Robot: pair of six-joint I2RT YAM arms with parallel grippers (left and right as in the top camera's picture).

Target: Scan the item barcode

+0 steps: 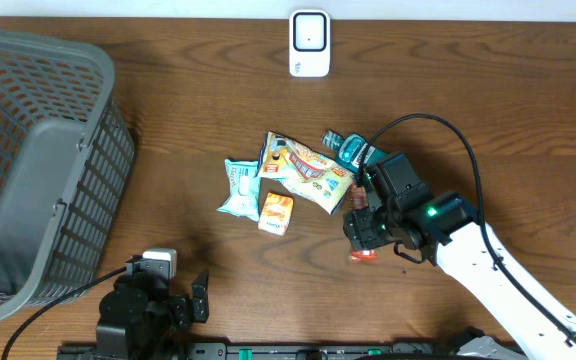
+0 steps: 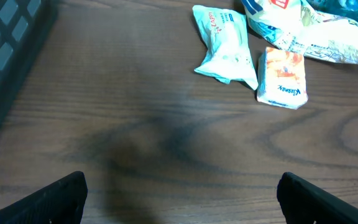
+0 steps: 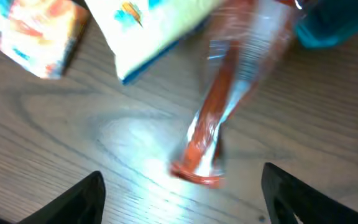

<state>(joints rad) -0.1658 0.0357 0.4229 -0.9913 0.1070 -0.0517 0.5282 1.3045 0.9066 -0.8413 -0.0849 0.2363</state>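
The red packet's far end (image 1: 358,194) is right up against the snack bag and teal bottle, so my right gripper needs to swing the packet (image 1: 363,255) away from them before it grips one end.
A small pile of items lies mid-table: a large snack bag (image 1: 308,170), a white-teal pouch (image 1: 238,188), an orange tissue pack (image 1: 276,213) and a teal bottle (image 1: 353,150). A red, clear-wrapped packet (image 3: 213,118) is dropping from my open right gripper onto the wood beside the pile. My right gripper (image 3: 182,199) hovers just over its near end with the jaws wide open and nothing in them; in the overhead view this gripper (image 1: 363,245) sits at the pile's right edge. My left gripper (image 2: 179,199) is open over bare wood, well short of the pouch (image 2: 225,46) and tissue pack (image 2: 281,78).
A white barcode scanner (image 1: 309,43) stands at the table's far edge, centre. A grey mesh basket (image 1: 38,160) fills the left side. The right arm's black cable loops over the table to the right of the pile.
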